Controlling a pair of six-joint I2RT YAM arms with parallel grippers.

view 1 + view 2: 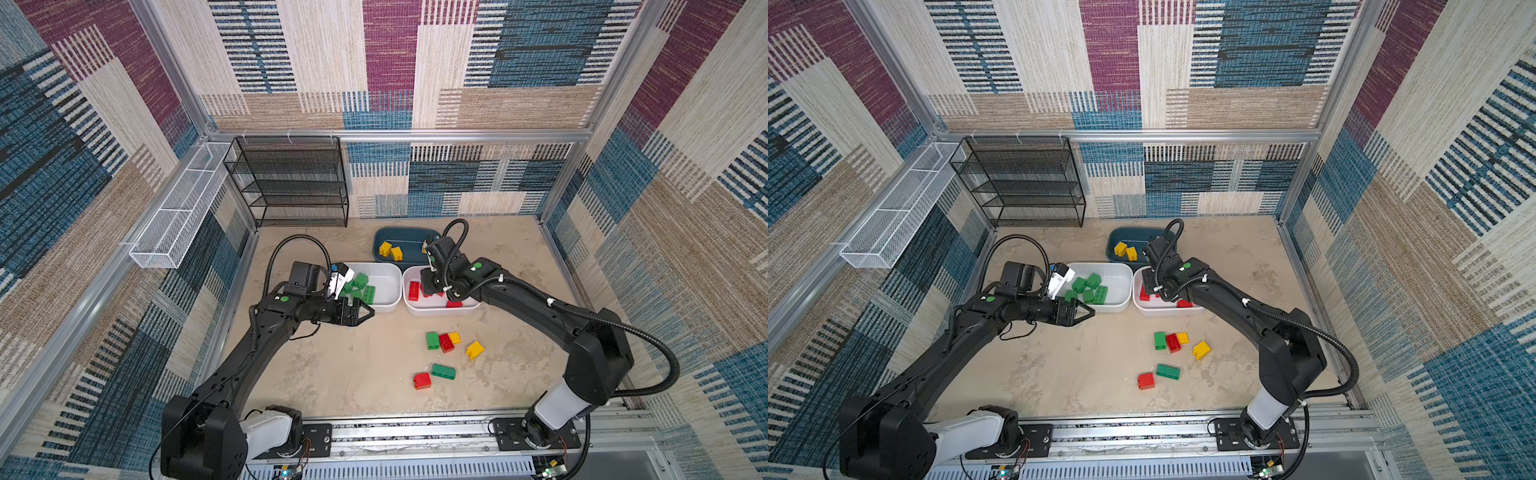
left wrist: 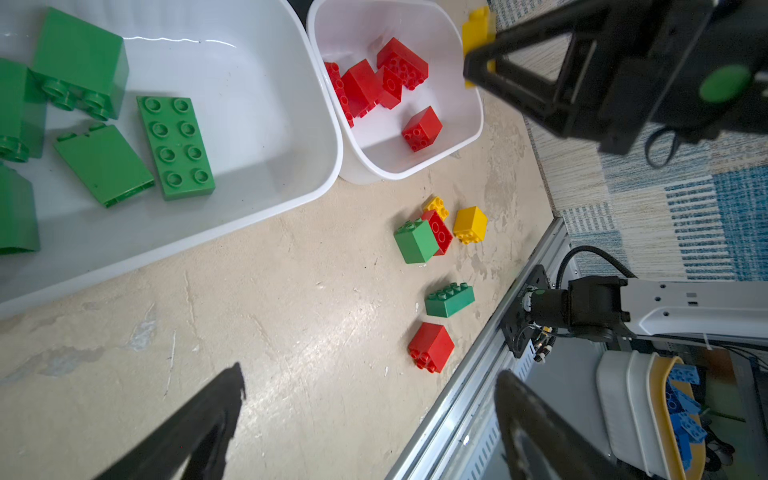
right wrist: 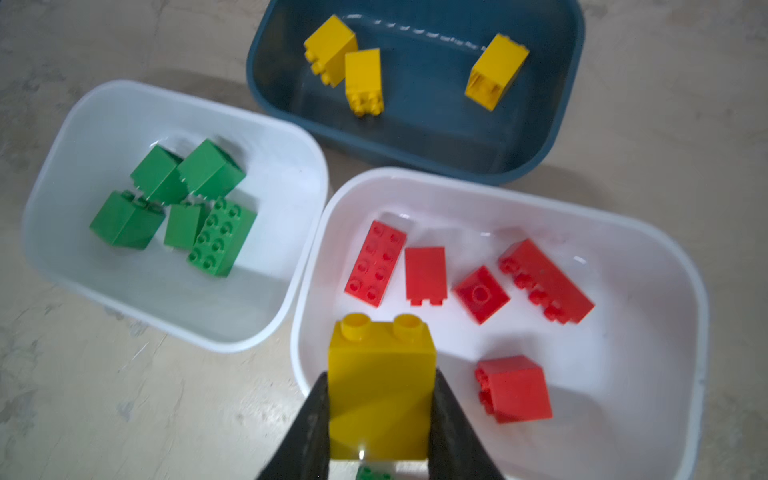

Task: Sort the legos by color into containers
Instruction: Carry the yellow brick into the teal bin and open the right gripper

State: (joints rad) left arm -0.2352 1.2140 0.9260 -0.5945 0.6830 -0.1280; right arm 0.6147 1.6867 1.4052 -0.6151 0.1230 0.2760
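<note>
The teal container's middle [image 1: 411,245] is open among its yellow legos [image 1: 391,251], so the robot's right gripper keeps moving past the red legos and lets go of the held yellow lego there.
My right gripper [image 3: 380,386] is shut on a yellow lego [image 3: 381,390], held above the near rim of the white container [image 3: 702,316] that holds several red legos. The teal container [image 1: 382,239] behind it holds yellow legos, and the other white container [image 1: 390,305] holds green ones. My left gripper [image 1: 365,313] stands open over bare floor in front of the green one, nothing between its fingers. On the floor lie loose legos: green [image 1: 432,340], red [image 1: 446,343], two yellow [image 1: 474,349], a long green [image 1: 443,371] and a red [image 1: 422,380].
A black mesh rack [image 1: 291,183] stands against the back wall. A white wire basket [image 1: 174,224] hangs along the left wall. An aluminium rail [image 1: 415,432] carrying both arm bases runs along the front edge.
</note>
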